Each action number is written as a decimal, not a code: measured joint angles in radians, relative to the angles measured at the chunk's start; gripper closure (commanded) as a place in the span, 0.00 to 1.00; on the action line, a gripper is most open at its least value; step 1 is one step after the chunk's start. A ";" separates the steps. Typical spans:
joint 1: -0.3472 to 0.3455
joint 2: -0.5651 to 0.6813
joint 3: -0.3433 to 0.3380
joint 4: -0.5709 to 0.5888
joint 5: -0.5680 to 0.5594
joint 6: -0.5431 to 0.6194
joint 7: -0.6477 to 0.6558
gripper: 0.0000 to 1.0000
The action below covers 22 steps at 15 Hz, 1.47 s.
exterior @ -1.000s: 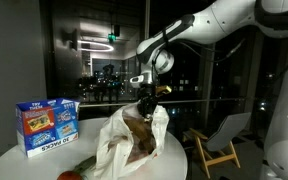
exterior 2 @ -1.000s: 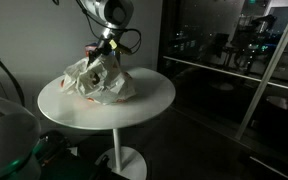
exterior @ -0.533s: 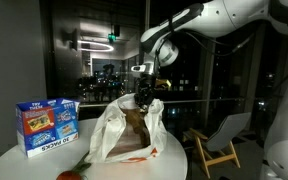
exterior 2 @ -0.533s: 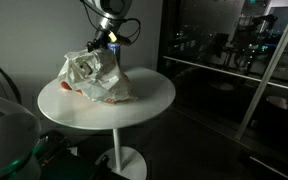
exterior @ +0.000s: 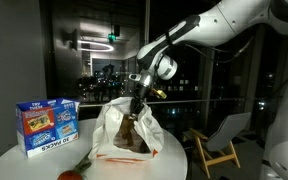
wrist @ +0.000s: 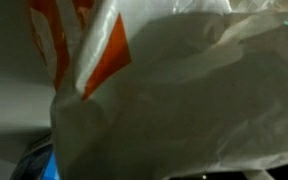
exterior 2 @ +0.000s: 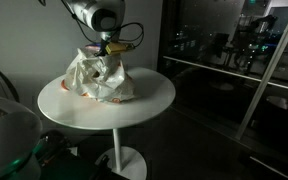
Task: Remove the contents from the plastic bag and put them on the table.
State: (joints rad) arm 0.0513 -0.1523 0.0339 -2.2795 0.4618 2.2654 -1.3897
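My gripper should rise next and then pull the brown contents (exterior: 131, 135) back toward my base, since it holds them at the bag's opening and the bag's film (exterior: 117, 107) still stands up around them.
A white plastic bag (exterior: 112, 135) with orange print stands on the round white table (exterior: 19, 162) and also shows in an exterior view (exterior 2: 94, 78). Brown contents (exterior: 136, 135) show through its open side. My gripper (exterior: 136, 104) is at the bag's top, and holds the brown contents at the bag's opening; it also shows in an exterior view (exterior 2: 107, 50). The wrist view is filled by the bag's film (wrist: 184, 80) with an orange patch, and the fingers are hidden there.
A blue box (exterior: 46, 124) of packs stands on the table beside the bag. A red thing (exterior: 70, 175) lies at the table's front edge. A grey chair (exterior: 219, 140) stands beyond the table. The table's rim (exterior 2: 149, 100) is bare on the far side.
The gripper rose with the bag's top half a second ago, then came down and shifted a little. The bag now stands more compact and upright.
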 measured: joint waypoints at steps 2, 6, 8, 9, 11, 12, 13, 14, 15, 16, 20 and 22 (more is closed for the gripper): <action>0.016 -0.005 0.016 -0.034 -0.011 0.115 0.093 0.94; 0.027 -0.027 0.036 -0.088 -0.117 0.281 0.331 0.93; -0.013 -0.049 0.064 -0.104 -0.235 0.273 0.490 0.93; -0.028 -0.067 0.069 -0.109 -0.305 0.244 0.556 0.94; -0.026 -0.122 0.063 -0.113 -0.421 0.179 0.620 0.93; -0.022 -0.158 0.063 -0.119 -0.480 0.158 0.624 0.93; -0.014 -0.195 0.062 -0.128 -0.522 0.146 0.621 0.93; 0.000 -0.237 0.058 -0.141 -0.551 0.139 0.608 0.93; 0.019 -0.275 0.049 -0.155 -0.567 0.138 0.586 0.93; 0.042 -0.318 0.035 -0.177 -0.571 0.139 0.554 0.93; 0.162 -0.523 -0.071 -0.333 -0.540 0.156 0.400 0.93; 0.226 -0.616 -0.140 -0.391 -0.482 0.114 0.320 0.94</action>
State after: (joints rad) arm 0.2769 -0.7687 -0.1066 -2.6700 -0.0200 2.3793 -1.0693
